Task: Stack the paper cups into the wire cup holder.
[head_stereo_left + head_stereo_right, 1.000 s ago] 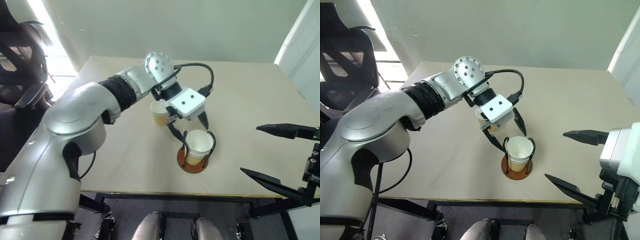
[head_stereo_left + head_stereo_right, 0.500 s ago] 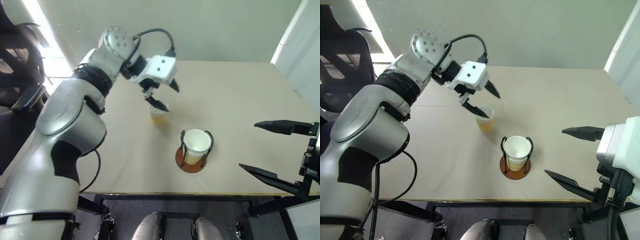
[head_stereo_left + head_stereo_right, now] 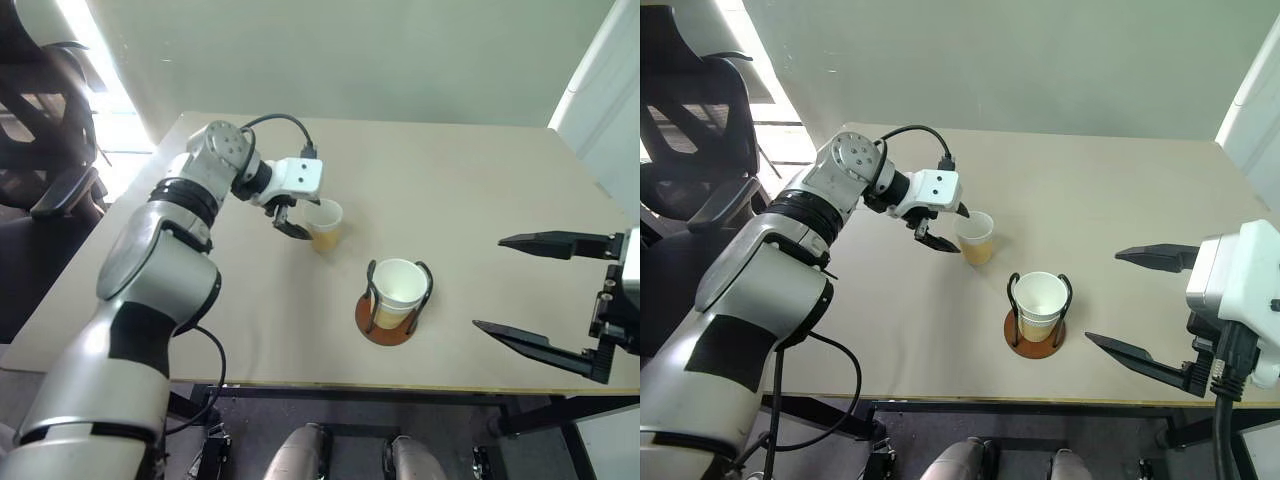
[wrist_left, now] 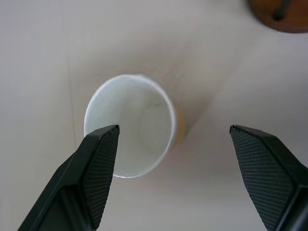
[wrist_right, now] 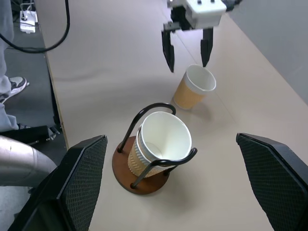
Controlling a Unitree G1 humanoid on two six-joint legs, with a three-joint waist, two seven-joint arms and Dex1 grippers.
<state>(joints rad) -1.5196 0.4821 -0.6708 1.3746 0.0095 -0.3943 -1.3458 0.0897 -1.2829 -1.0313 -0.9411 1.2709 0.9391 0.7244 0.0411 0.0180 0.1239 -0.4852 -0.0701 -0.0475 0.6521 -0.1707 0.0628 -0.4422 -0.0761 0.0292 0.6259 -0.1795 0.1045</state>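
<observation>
My left gripper keeps going down until both fingers straddle the cup's rim (image 4: 172, 137), then close, as one finger lines up with the loose cup's opening (image 4: 132, 126) and the other is outside.
A loose tan paper cup (image 3: 323, 223) stands upright near the table's middle. My left gripper (image 3: 958, 232) is open beside it on its left. In the left wrist view the cup (image 4: 130, 126) sits just ahead of the spread fingers (image 4: 98, 159), nearer one of them, and nothing is gripped. The wire cup holder (image 3: 387, 327), a brown disc with black loops, stands to the cup's front right and holds nested paper cups (image 3: 396, 290). My right gripper (image 3: 488, 283) hangs open near the table's front right, apart from the holder (image 5: 139, 180).
The table's front edge (image 3: 400, 388) runs close below the holder. A black office chair (image 3: 40, 150) stands off the table's left side. A person's shoe (image 5: 14, 89) and cables lie on the floor by the table's edge.
My left gripper left the holder, swung left and back, rolled, then came down beside the loose cup. The cups in the holder kept still, and the right gripper shifted slightly back and left.
</observation>
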